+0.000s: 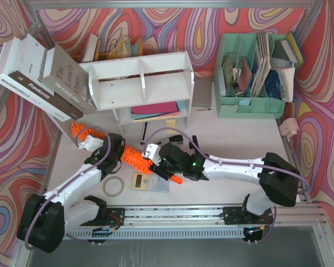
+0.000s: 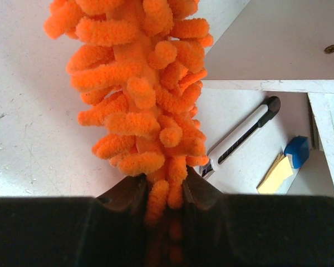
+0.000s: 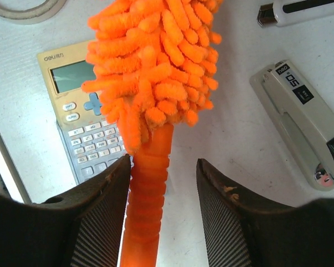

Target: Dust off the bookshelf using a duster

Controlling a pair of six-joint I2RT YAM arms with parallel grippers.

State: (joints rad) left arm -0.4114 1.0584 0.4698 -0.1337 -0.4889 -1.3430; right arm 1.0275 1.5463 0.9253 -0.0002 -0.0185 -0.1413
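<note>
The duster's fluffy head [image 2: 153, 147] is in my left gripper and must sweep the bookshelf. So next my right gripper grabs the duster's handle [image 3: 150, 175] before my left gripper lets go.
The orange duster [image 1: 134, 157] is held slantwise above the table in front of the white bookshelf [image 1: 142, 83]. Its fluffy head [image 2: 142, 83] points toward the shelf's left foot. My left gripper [image 1: 121, 150] is shut on the fluffy head, with strands pinched between its jaws [image 2: 164, 192]. My right gripper [image 1: 163, 168] is open around the ribbed orange handle [image 3: 150, 194]. The handle lies against the left finger [image 3: 108, 194] and apart from the right finger. The shelf's underside and post show in the left wrist view [image 2: 278, 44].
A calculator [image 1: 150, 182] and a tape ring [image 1: 114, 186] lie near the table's front. A stapler [image 3: 298, 125] and a box cutter [image 2: 242, 136] lie by the shelf. A mint-green organiser [image 1: 250, 72] stands back right. Books [image 1: 39, 78] lean at back left.
</note>
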